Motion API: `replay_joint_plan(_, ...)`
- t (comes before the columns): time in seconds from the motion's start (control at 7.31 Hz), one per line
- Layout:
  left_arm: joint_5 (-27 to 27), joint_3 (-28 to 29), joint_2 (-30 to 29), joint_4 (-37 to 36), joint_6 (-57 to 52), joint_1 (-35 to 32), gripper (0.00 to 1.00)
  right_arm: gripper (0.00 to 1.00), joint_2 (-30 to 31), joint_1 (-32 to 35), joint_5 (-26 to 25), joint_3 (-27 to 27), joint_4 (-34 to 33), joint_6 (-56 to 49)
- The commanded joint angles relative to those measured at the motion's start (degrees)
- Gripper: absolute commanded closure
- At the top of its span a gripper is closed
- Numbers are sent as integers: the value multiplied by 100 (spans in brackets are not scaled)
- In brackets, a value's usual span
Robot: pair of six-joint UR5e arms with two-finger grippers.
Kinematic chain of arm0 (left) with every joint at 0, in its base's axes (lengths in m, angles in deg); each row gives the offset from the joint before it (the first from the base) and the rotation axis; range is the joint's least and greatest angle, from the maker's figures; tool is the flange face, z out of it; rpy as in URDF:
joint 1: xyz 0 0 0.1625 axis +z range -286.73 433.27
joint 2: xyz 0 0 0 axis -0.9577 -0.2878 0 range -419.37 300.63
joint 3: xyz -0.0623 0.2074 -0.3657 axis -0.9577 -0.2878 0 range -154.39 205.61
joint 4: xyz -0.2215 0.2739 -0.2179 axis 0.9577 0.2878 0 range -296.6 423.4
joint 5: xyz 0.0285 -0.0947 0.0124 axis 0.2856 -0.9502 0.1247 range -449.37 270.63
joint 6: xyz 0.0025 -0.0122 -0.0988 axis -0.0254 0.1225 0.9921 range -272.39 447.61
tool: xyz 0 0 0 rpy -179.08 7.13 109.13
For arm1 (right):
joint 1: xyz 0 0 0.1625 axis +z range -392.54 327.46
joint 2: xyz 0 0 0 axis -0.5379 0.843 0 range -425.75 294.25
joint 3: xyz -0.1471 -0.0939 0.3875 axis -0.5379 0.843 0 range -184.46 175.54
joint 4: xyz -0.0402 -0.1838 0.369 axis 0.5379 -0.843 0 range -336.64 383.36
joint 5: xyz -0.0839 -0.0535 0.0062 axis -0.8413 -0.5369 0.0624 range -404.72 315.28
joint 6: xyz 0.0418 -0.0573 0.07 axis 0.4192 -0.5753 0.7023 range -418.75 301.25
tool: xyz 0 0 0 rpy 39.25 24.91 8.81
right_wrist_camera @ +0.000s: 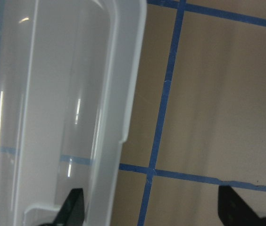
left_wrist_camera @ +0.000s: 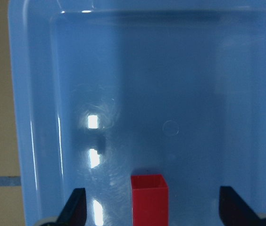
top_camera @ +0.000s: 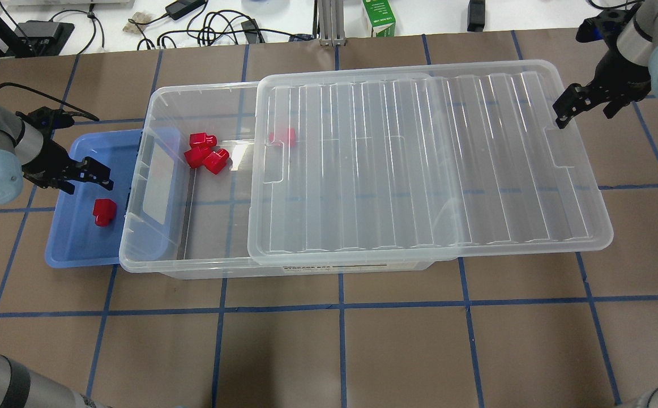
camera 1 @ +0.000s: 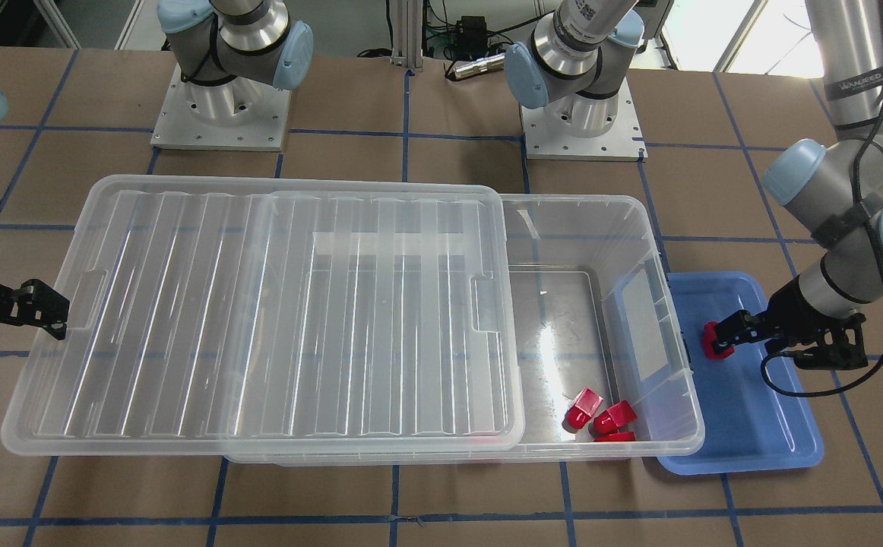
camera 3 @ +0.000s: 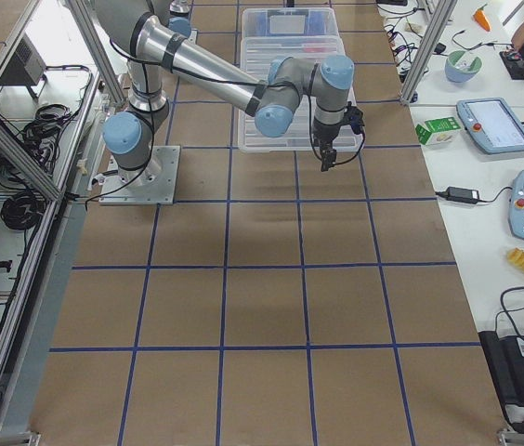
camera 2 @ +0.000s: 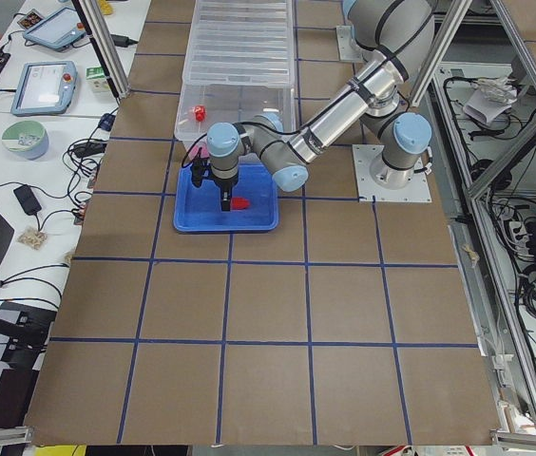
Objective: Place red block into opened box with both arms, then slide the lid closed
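The red blocks in the box (camera 1: 599, 415) lie at odd angles, so the red block from the tray (left_wrist_camera: 150, 201) should land crooked when I drop it.
A red block (top_camera: 104, 211) lies in the blue tray (top_camera: 74, 249), beside the open left end of the clear box (top_camera: 136, 258). My left gripper (top_camera: 88, 173) hangs open just above this block. In the left wrist view the block (left_wrist_camera: 149, 197) sits between the spread fingertips (left_wrist_camera: 76, 200). Three more red blocks (top_camera: 203, 153) lie inside the box (camera 1: 688, 425). The ribbed lid (top_camera: 419, 170) covers most of the box and overhangs its right end. My right gripper (top_camera: 567, 110) is open beside the lid's far right corner, and I cannot tell whether it touches the lid.
Another red shape (top_camera: 283, 136) shows through the lid near its notch. Brown table paper with blue tape lines surrounds the box. Both arm bases (camera 1: 582, 114) stand behind it. Cables and a green carton (top_camera: 378, 17) lie at the table's far edge.
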Motion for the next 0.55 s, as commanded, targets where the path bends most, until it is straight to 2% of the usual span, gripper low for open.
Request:
replay_joint_plan(0.0, 5, -14, -74, -62, -14, 12, 0, 2, -5, -51, -18, 28, -52, -71)
replay_joint_plan(0.41, -3, -23, -205, -80, 12, 73, 0, 0, 30, -52, -1, 63, -25, 34)
